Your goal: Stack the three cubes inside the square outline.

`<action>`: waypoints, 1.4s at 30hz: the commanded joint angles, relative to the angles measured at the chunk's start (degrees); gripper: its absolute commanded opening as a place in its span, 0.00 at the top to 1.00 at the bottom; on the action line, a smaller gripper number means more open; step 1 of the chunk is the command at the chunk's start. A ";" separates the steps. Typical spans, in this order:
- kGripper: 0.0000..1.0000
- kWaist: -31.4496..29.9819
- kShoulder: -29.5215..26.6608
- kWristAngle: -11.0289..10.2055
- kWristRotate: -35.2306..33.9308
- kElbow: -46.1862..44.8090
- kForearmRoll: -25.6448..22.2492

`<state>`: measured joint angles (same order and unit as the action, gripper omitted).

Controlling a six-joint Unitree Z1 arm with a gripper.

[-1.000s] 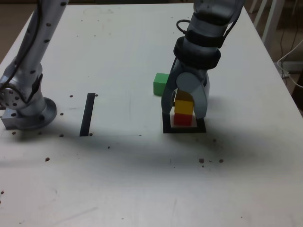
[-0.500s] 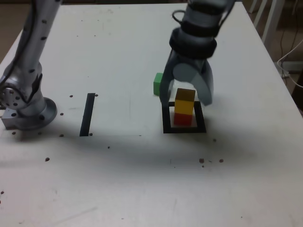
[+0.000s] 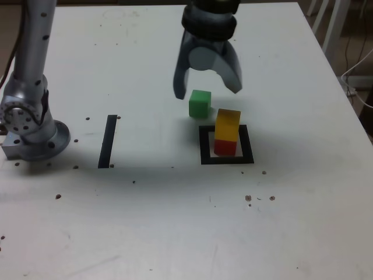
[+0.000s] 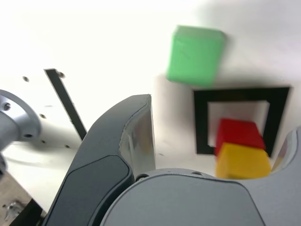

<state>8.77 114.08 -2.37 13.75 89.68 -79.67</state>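
Observation:
The yellow cube is squarely on top of the red cube [image 3: 225,140], so the stack [image 3: 227,133] should stay up when the robot's gripper lowers the green cube onto it.
The yellow cube [image 3: 228,124] sits on the red cube [image 3: 225,146] inside the black square outline [image 3: 226,159]; the wrist view shows the same stack, yellow cube [image 4: 242,160] over red cube [image 4: 239,133], in the square outline [image 4: 201,122]. The green cube [image 3: 199,103] stands on the table just beyond the outline's far left corner in the exterior view, and shows in the wrist view as well [image 4: 194,55]. My gripper [image 3: 207,87] hangs open above and slightly behind the green cube, holding nothing.
A black straight strip [image 3: 108,140] lies on the white table [image 3: 175,221] to the exterior view's left, near the arm's base [image 3: 32,137]. Small dark specks dot the tabletop. The table's right edge [image 3: 344,93] runs well away from the stack.
My gripper has let go of the yellow cube, risen off the stack and moved back and toward the exterior view's left, now over the green cube. The stack stays put.

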 commanded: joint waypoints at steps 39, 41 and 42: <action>0.73 6.61 5.02 0.01 13.06 -8.66 12.60; 0.73 6.61 5.02 0.03 13.06 -8.65 12.67; 0.73 6.61 5.02 0.05 13.06 -8.65 12.67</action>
<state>15.30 118.93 -2.29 26.72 80.90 -67.02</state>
